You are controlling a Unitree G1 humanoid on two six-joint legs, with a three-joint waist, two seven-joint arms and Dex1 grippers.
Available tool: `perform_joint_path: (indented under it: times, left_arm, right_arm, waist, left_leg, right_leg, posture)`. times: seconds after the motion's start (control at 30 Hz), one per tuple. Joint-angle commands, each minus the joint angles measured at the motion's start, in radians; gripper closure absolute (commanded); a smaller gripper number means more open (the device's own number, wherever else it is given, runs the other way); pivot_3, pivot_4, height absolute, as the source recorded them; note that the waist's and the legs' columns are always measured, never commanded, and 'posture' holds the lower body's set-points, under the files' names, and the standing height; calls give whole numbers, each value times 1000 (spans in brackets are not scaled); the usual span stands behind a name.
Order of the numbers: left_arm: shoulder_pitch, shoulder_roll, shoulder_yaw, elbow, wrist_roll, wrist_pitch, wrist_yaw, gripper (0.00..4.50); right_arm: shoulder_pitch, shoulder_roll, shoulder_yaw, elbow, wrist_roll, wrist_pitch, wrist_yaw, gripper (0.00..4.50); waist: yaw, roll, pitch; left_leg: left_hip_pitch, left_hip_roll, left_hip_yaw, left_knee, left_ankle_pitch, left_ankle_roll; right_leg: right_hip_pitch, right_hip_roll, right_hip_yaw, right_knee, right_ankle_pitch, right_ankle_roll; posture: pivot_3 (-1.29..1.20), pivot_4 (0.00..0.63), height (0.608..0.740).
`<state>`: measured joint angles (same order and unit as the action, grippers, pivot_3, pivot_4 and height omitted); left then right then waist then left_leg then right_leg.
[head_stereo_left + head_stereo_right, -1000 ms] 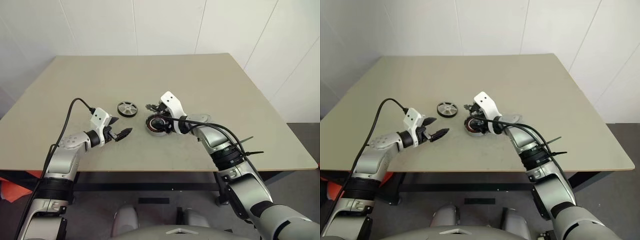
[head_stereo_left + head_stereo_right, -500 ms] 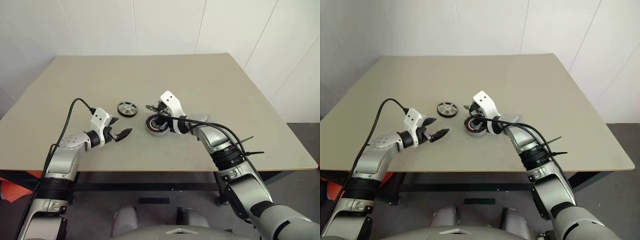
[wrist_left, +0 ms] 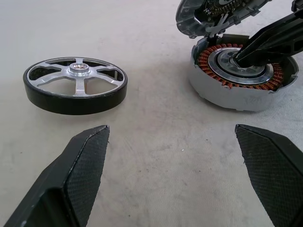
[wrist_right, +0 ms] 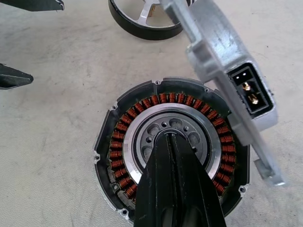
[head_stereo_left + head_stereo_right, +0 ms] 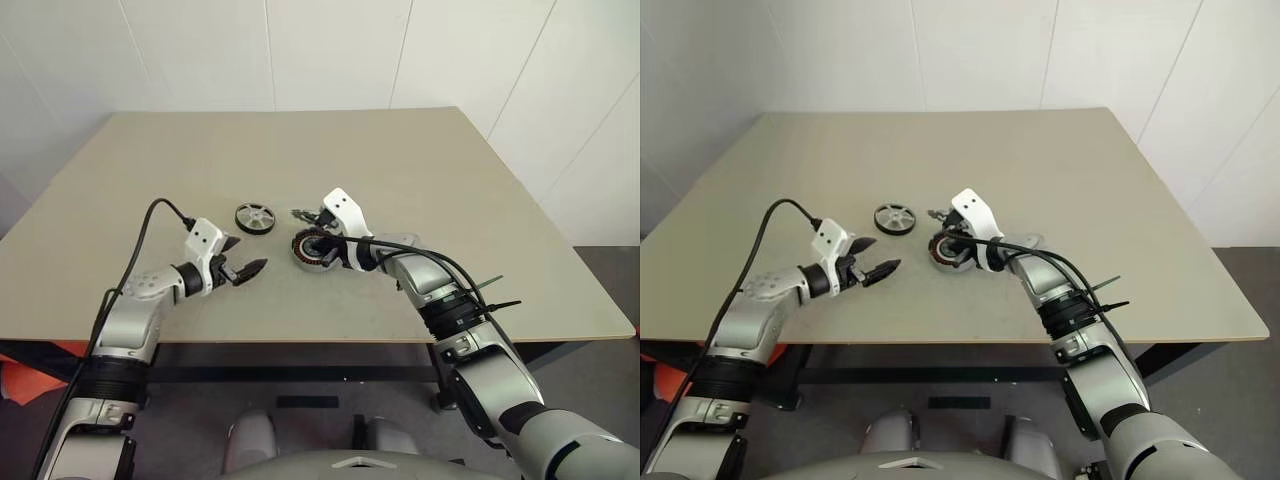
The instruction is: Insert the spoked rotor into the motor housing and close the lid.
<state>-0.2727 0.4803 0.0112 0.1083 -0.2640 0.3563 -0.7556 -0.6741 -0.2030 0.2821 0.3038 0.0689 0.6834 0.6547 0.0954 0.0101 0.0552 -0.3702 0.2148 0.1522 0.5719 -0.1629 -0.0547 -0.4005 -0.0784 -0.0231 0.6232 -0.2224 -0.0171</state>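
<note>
I should expect a short stem hidden under the spoked rotor [image 5: 255,218] when I lift it, because the rotor's spokes come together in a raised central collar [image 3: 79,69].
The spoked rotor [image 5: 254,217], a silver wheel with a dark rim, lies flat on the table left of the motor housing [image 5: 312,252]. The housing [image 4: 122,142] shows copper windings around a pale hub. Its grey lid [image 4: 222,56] stands tilted up at the far side. My right gripper [image 4: 171,138] is shut, its tips resting at the hub's centre with nothing between them. Low over the table, my left gripper [image 3: 175,156] is open and empty, short of both the rotor [image 3: 75,85] and the housing [image 3: 244,75].
The beige table [image 5: 400,160] stretches well beyond the parts, its front edge close behind my arms. A black cable [image 5: 150,225] loops above the left forearm, and another [image 5: 440,262] runs along the right arm. White walls stand behind the table.
My right gripper's fingers have come together over the housing's hub. The left arm has shifted slightly to the right; the rotor and the lid have not moved.
</note>
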Motion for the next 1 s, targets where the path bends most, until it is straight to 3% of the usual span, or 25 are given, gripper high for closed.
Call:
perform_joint_path:
  times: [0.03,0.27,0.7,1.0]
  left_arm:
    - [-9,2,8,-28,-4,-17,-2,0]
    - [-11,0,4,-22,-3,-20,-2,0]
    - [-8,1,0,-21,-1,-19,-4,0]
    - [-4,4,5,-23,-2,-17,0,0]
  right_arm:
    - [-11,-7,-4,-56,5,9,9,4483]
    - [-36,-12,-17,-88,14,25,15,4483]
    - [-106,34,-13,167,-26,-95,-19,4483]
    - [-85,21,-32,81,-14,-64,-8,4483]
  waist:
    - [0,0,0]
    - [0,0,0]
    - [-1,0,0]
    - [-1,0,0]
  left_leg:
    - [0,0,0,0,0,0]
    - [0,0,0,0,0,0]
    - [0,0,0,0,0,-1]
    - [1,1,0,0,0,0]
  right_leg:
    - [0,0,0,0,0,0]
    - [0,0,0,0,0,0]
    - [0,0,0,0,0,0]
    - [0,0,0,1,1,-1]
  posture:
    - [0,0,740]
    - [0,0,740]
    - [0,0,740]
    - [0,0,740]
